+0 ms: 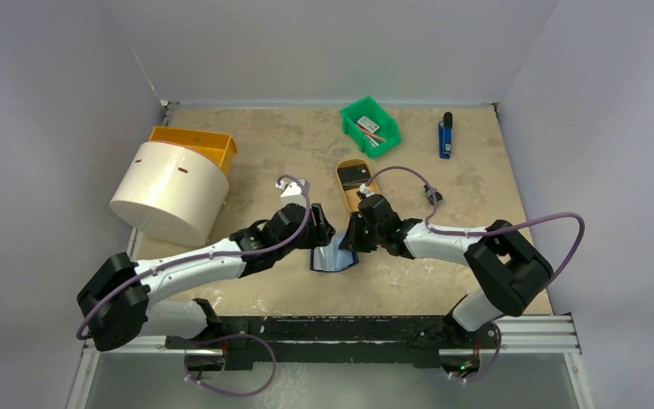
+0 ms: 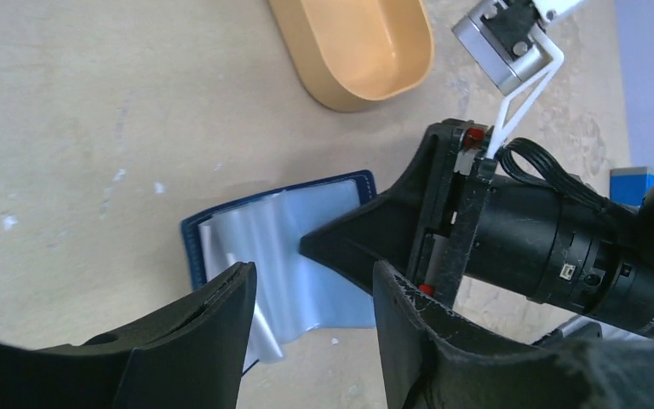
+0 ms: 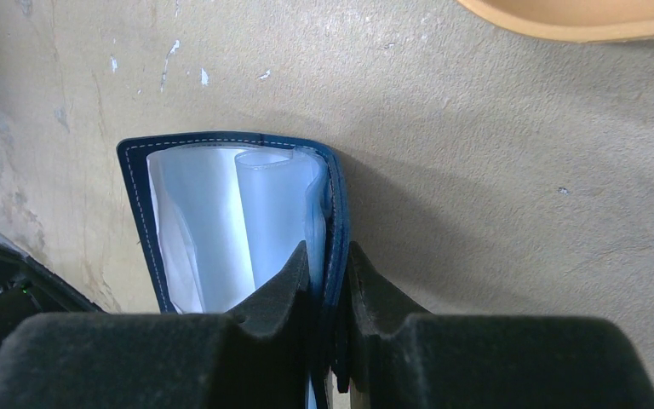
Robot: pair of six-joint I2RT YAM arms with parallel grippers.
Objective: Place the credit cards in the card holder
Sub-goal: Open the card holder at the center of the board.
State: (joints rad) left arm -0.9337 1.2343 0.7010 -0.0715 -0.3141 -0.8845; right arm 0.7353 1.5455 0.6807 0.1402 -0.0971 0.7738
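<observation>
The robot's right gripper holds the cover's edge (image 3: 335, 204) and a sleeve curls loose (image 3: 266, 200) beside it, so next the left gripper pushes the sleeve across for the right gripper to take hold of both.
The card holder (image 1: 334, 257) is a navy-blue wallet lying open on the table, with its pale blue lining and clear sleeves showing. My right gripper (image 3: 328, 260) is shut on the right edge of its cover and lifts that flap (image 3: 336, 204). In the top view the right gripper (image 1: 354, 239) is at the holder's right side. My left gripper (image 2: 311, 281) is open and empty, just above the far edge of the holder (image 2: 281, 247). In the top view the left gripper (image 1: 319, 232) is at the holder's far left. No credit card shows clearly near the holder.
A tan oval tray (image 1: 366, 194) with a black block (image 1: 355, 175) lies just beyond the grippers. A green bin (image 1: 386, 126) holds small flat items at the back. A blue object (image 1: 446, 136) lies back right. A white cylinder (image 1: 170, 192) and an orange bin (image 1: 209, 141) stand at the left.
</observation>
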